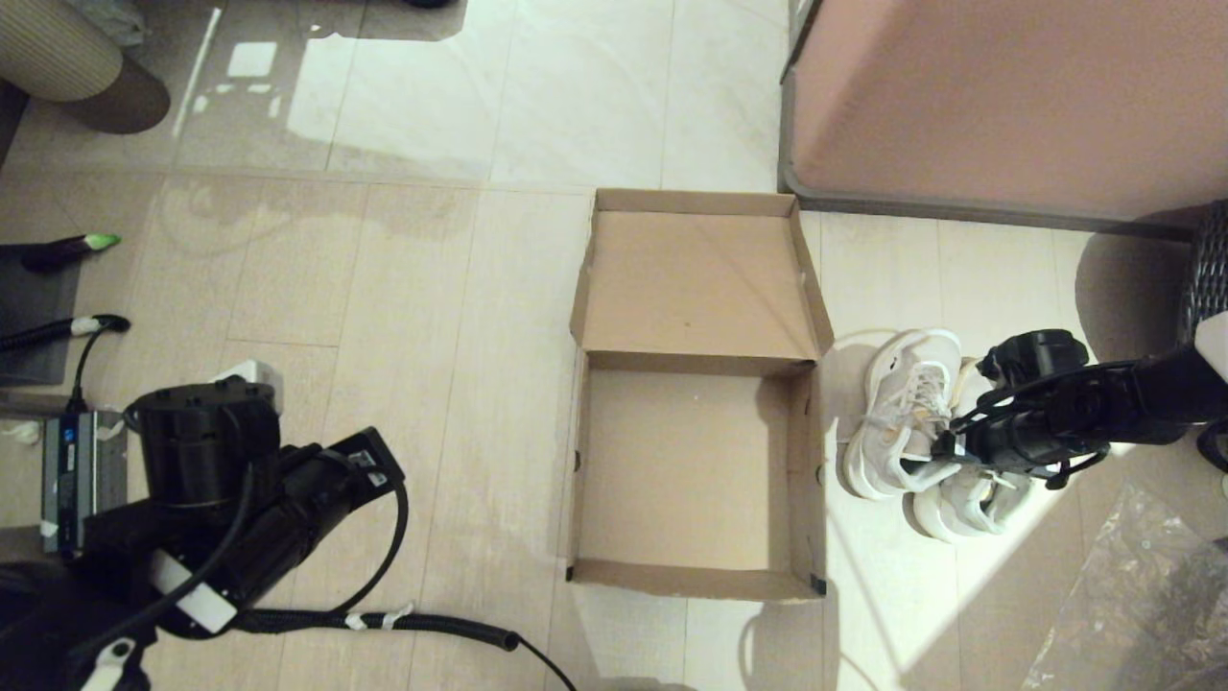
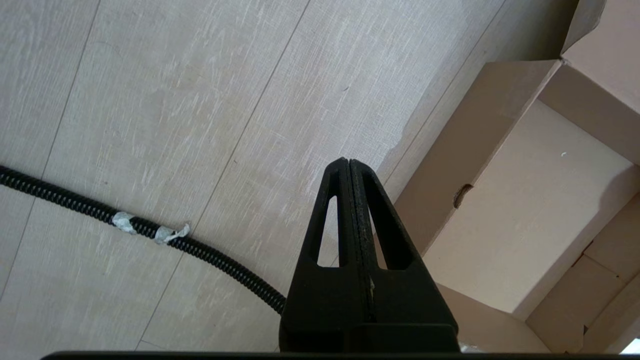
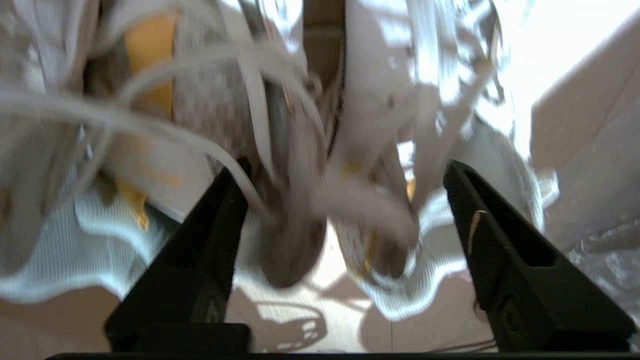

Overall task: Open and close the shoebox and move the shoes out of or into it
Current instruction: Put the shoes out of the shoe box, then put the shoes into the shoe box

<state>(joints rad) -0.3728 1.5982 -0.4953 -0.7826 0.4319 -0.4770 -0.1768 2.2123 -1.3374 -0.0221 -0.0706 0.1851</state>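
A gap (image 3: 327, 255) separates the shoes' inner collars between the open fingers of my right gripper, so next my right gripper reaches deeper and pinches both collars (image 3: 294, 234) together before it lifts.
The brown cardboard shoebox (image 1: 578, 461) lies open and empty on the floor, its lid (image 1: 696, 278) flipped flat behind it. The two white shoes (image 1: 902, 413) stand side by side on the floor just right of the box. My right gripper (image 1: 945, 449) hangs low over them and is open. In the right wrist view its fingers (image 3: 222, 225) straddle both shoes' (image 3: 295, 240) inner collars and laces without closing on them. My left gripper (image 2: 348, 162) is shut on nothing, parked above the floor left of the shoebox (image 2: 530, 210).
A large pinkish cabinet (image 1: 998, 96) with a grey edge stands behind the shoes. A black corrugated cable (image 1: 432, 624) runs along the floor near the box's front left. Crinkled clear plastic (image 1: 1132, 605) lies at the front right; a dark woven basket (image 1: 1209, 269) at the right edge.
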